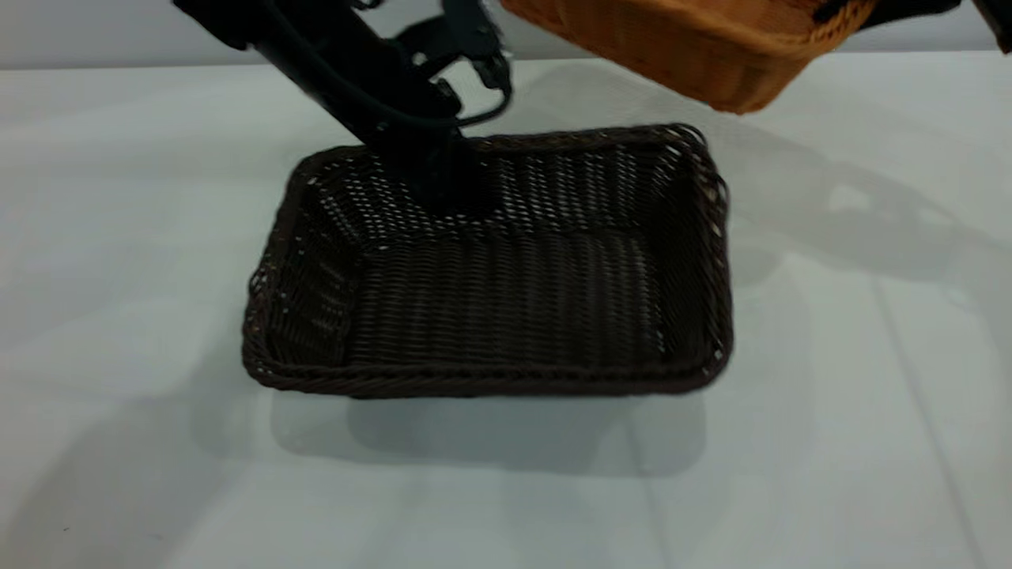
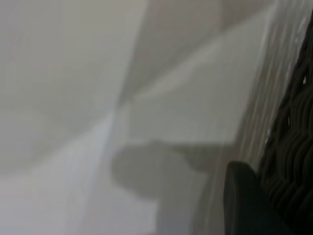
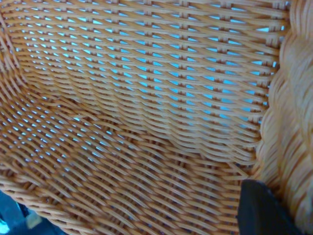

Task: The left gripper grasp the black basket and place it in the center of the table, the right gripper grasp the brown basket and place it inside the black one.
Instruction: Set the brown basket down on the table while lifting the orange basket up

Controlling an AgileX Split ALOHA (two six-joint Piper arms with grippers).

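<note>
The black basket's far rim (image 1: pixel 517 142) is blocked by my left gripper, so my left gripper should open and move out of the way before my right gripper lowers the brown basket inside (image 1: pixel 507 294).
The black basket (image 1: pixel 506 308) is held just above the white table (image 1: pixel 126 237) near its middle. My left gripper (image 1: pixel 451 194) reaches down onto the basket's far rim and is shut on it. In the left wrist view one dark finger (image 2: pixel 247 205) lies against the outside of the woven wall (image 2: pixel 293 142); the other finger is hidden. The brown basket (image 1: pixel 696 47) hangs tilted in the air above and behind the black basket's far right corner. My right gripper (image 1: pixel 893 12) holds it by the rim. In the right wrist view one finger (image 3: pixel 264 210) presses inside beside the braided rim (image 3: pixel 288 122).
The brown basket casts a shadow (image 1: pixel 854 205) on the table to the right of the black basket. White tabletop lies to the left, right and front of the black basket.
</note>
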